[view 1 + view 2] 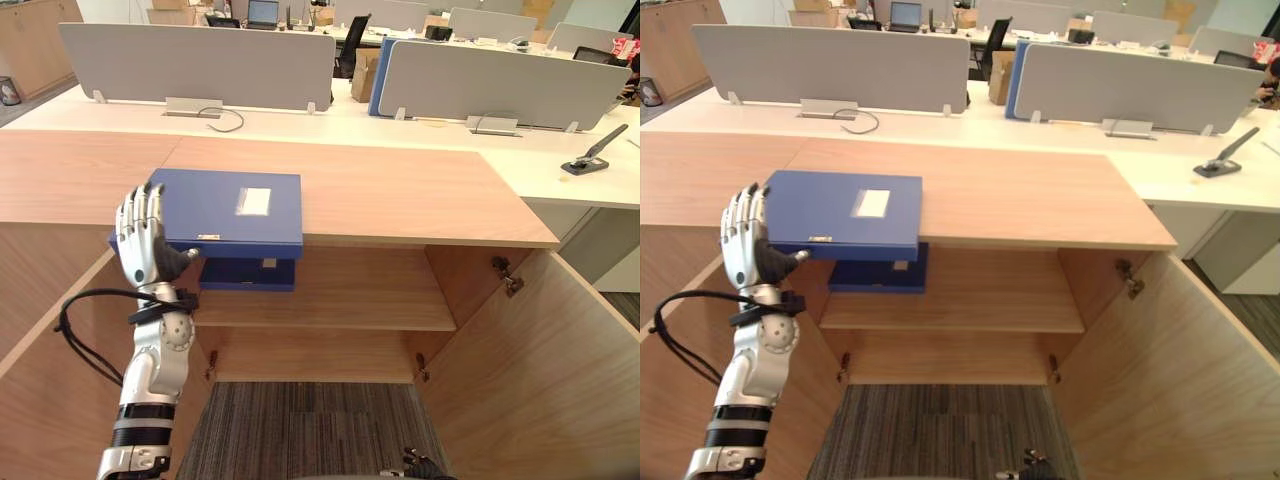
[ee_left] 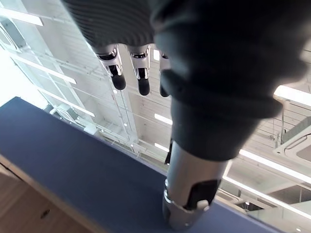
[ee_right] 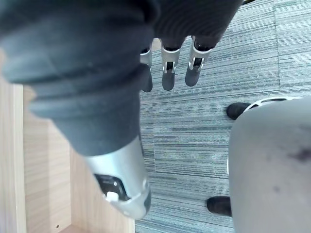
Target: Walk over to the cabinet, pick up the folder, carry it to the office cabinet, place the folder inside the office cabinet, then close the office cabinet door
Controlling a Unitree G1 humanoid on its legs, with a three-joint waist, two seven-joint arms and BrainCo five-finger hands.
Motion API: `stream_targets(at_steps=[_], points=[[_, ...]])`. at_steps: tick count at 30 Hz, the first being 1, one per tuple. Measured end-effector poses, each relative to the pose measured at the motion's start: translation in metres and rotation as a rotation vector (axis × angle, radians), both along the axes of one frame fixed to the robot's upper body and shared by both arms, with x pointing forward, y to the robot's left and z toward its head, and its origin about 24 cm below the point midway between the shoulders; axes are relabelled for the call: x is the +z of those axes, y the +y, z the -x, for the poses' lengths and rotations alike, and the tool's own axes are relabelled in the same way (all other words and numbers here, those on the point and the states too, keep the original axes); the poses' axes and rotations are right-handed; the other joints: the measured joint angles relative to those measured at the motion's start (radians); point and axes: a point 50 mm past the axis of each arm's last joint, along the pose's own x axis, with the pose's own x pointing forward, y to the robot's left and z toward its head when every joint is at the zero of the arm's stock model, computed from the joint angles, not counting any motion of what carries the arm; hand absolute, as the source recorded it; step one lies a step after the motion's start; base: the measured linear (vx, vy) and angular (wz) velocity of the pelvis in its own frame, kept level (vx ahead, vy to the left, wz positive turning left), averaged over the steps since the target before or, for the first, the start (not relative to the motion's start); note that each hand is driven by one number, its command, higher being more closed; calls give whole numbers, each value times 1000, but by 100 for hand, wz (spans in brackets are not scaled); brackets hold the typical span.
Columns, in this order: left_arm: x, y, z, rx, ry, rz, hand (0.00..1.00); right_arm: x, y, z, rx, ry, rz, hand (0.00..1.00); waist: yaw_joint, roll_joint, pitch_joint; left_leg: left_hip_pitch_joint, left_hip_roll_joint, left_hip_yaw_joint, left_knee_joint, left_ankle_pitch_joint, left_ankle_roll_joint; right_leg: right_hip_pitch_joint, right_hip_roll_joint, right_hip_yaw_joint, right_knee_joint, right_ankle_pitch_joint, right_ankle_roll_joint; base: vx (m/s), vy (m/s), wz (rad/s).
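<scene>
A small tab (image 1: pixel 208 237) keeps the folder's front edge closed, so the blue folder on top (image 1: pixel 232 208) will remain shut and stiff as the robot lifts and tilts it.
A blue folder (image 1: pixel 235 205) lies flat on the wooden cabinet top (image 1: pixel 400 190), its front edge overhanging the open cabinet. My left hand (image 1: pixel 140 240) stands upright at the folder's front left corner. Its fingers are straight and the thumb (image 2: pixel 187 194) rests against the folder's blue edge (image 2: pixel 73 165). A second blue folder (image 1: pixel 250 272) lies on the shelf (image 1: pixel 370 295) inside, right below the first. My right hand (image 3: pixel 167 73) hangs open over the carpet, holding nothing.
Both cabinet doors stand open, the right door (image 1: pixel 560 350) swung out toward me. Behind the cabinet run white desks with grey dividers (image 1: pixel 200 65). A black stapler-like tool (image 1: pixel 590 155) sits on the desk at the right. Striped carpet (image 1: pixel 310 430) lies below.
</scene>
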Motion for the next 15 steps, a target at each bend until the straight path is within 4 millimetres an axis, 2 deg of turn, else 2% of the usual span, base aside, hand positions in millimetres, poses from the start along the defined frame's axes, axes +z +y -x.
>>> stream_targets(at_steps=[6, 15], points=[[-22, -11, -5, -55, 124, -59, 0, 0, -3, 0, 7, 0, 10, 0, -9, 2, 2, 0, 0, 3, 0, 0, -1, 0, 1, 4, 0, 0, 0, 0, 0, 0], [-29, -10, -7, -101, 193, -192, 0, -1, -9, 12, 5, 30, 25, 0, -26, 9, 3, 1, 1, 9, 0, -1, -1, -4, 1, 12, 0, 3, 5, 0, 0, 0]])
